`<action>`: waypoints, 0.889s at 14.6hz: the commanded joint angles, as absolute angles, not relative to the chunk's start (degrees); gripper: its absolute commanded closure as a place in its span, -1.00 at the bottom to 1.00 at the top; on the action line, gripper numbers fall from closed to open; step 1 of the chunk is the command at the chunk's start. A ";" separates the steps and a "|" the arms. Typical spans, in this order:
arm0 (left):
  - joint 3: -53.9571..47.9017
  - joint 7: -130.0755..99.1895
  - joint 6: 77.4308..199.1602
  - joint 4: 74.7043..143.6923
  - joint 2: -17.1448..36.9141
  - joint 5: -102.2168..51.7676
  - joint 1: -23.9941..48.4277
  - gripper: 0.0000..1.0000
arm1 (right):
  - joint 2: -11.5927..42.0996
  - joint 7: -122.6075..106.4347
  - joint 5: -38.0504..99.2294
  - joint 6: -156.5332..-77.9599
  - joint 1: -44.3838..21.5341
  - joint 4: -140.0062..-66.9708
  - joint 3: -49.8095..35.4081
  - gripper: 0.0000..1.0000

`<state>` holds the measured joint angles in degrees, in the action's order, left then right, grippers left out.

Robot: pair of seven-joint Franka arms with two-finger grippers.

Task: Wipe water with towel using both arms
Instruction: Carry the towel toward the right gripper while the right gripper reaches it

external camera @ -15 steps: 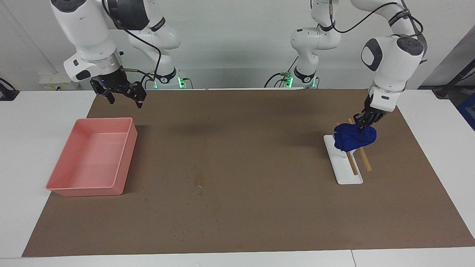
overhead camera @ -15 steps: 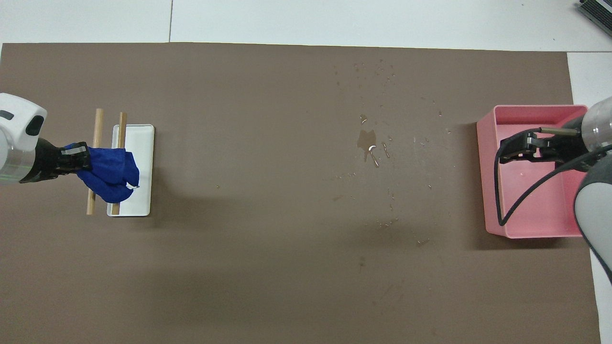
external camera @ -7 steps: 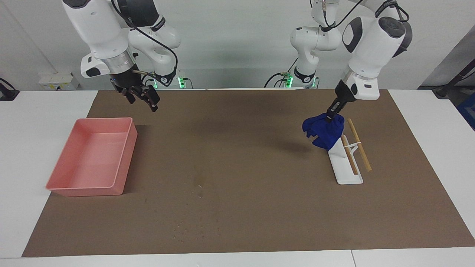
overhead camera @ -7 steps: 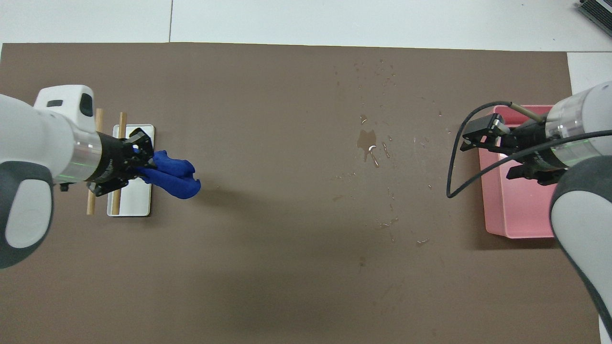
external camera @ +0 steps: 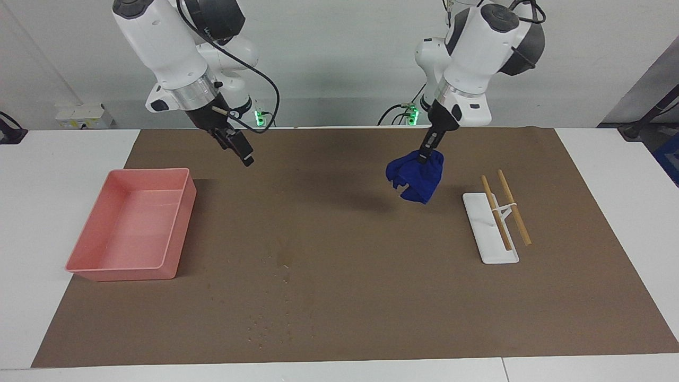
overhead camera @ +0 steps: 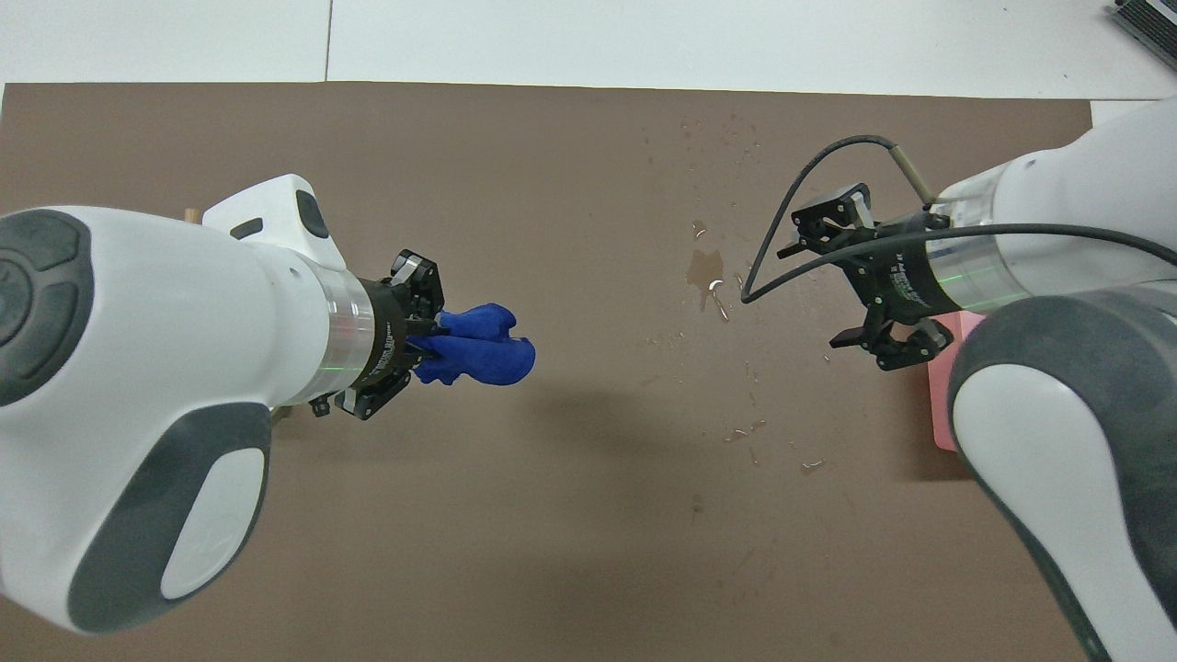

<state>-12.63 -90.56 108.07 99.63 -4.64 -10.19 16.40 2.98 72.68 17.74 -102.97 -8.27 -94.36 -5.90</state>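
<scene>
The blue towel (overhead camera: 476,346) is gathered up in soft, rounded folds (overhead camera: 498,351), so it will spread out wide and flat when I push it down onto the brown mat.
My left gripper (external camera: 426,153) is shut on a crumpled blue towel (external camera: 415,178) and holds it up in the air over the brown mat, between the white rack and the table's middle. In the overhead view the left gripper (overhead camera: 425,333) and the towel (overhead camera: 480,346) show too. The water (external camera: 283,259) is a small damp patch with faint droplets trailing away from the robots; it also shows in the overhead view (overhead camera: 706,269). My right gripper (external camera: 242,152) is open and empty, raised over the mat beside the pink bin; in the overhead view the right gripper (overhead camera: 832,283) hangs next to the water.
A pink bin (external camera: 132,228) stands at the right arm's end of the mat; only its corner (overhead camera: 938,400) shows from overhead. A white rack base (external camera: 490,231) with two wooden rods (external camera: 513,215) stands toward the left arm's end. The brown mat (external camera: 371,297) covers the table.
My left gripper has lifted the blue towel off the rack and carried it toward the table's middle. My right gripper has moved from by the pink bin toward the middle.
</scene>
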 commanded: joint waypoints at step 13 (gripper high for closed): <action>-25.05 -118.92 129.90 95.36 -3.78 -12.57 19.86 0.68 | 3.87 91.76 25.75 -105.99 -18.10 -94.48 -6.15 -0.98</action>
<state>-25.66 -117.84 127.49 95.96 -4.27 -12.35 19.17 4.38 91.01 24.42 -105.95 -17.07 -94.33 -6.11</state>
